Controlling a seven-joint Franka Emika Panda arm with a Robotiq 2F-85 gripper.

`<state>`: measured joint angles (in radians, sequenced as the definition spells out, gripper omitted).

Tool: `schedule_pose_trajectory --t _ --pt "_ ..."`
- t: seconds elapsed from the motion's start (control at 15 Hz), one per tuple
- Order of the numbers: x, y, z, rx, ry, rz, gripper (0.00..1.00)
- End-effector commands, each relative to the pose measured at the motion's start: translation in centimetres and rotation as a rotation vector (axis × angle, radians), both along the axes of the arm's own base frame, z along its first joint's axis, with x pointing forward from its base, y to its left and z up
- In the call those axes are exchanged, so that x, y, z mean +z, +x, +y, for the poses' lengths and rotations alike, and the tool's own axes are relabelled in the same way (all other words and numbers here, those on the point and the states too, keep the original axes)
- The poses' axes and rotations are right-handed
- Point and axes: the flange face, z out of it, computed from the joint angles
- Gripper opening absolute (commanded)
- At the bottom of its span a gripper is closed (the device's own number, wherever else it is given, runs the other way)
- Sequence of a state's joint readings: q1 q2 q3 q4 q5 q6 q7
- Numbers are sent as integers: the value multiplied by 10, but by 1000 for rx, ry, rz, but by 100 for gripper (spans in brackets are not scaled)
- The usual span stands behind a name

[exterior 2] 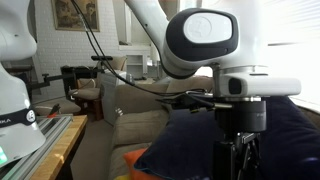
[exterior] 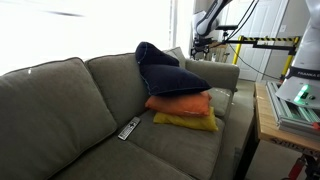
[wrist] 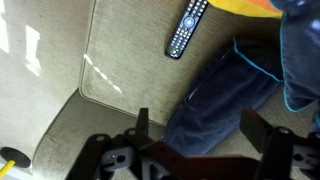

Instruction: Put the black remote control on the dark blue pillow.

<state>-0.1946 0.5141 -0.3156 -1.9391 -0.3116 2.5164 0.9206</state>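
Observation:
I should reach further outward toward the black remote control (wrist: 187, 28) before I go down to grasp it, because my open gripper hangs above the blue fabric (wrist: 222, 98) and the remote control is beyond the gripper's fingers.
The black remote control (exterior: 129, 128) lies on the grey sofa seat, just beside the pillow stack; the wrist view shows it (wrist: 186, 28) at the top, with pale buttons. The dark blue pillow (exterior: 165, 72) sits rumpled on top of the stack. It fills the right of an exterior view (exterior 2: 290, 130) and shows as blue fabric (wrist: 225, 90) in the wrist view. My gripper (wrist: 200, 128) is open and empty. It hangs above the blue fabric, well short of the remote. It also shows in an exterior view (exterior 2: 240, 150), and at the top of the exterior view of the whole sofa.
An orange pillow (exterior: 180, 103) lies on a yellow pillow (exterior: 187, 121) under the blue one. The grey sofa (exterior: 60, 110) has a backrest and an armrest (exterior: 215, 72). A wooden table (exterior: 285, 125) stands beside the sofa. Chairs and furniture (exterior 2: 85, 90) stand behind.

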Motion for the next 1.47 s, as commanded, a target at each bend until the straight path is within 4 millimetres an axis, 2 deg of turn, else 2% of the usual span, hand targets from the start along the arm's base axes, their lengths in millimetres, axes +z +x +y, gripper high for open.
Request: schedule_pose_trajectory --t 0.0,0.33,0.73,0.87,1.13,1.4 --pt "-6 7 -5 0 -57 -101 100" --pt "-41 14 -11 -39 -93 -188 100" --pt "-76 4 4 -94 168 -32 100" --pt "-83 1 -1 -80 211 -30 100" --pt "-99 -7 -30 -43 165 -21 100" --pt "-122 -11 -46 -19 126 14 100"
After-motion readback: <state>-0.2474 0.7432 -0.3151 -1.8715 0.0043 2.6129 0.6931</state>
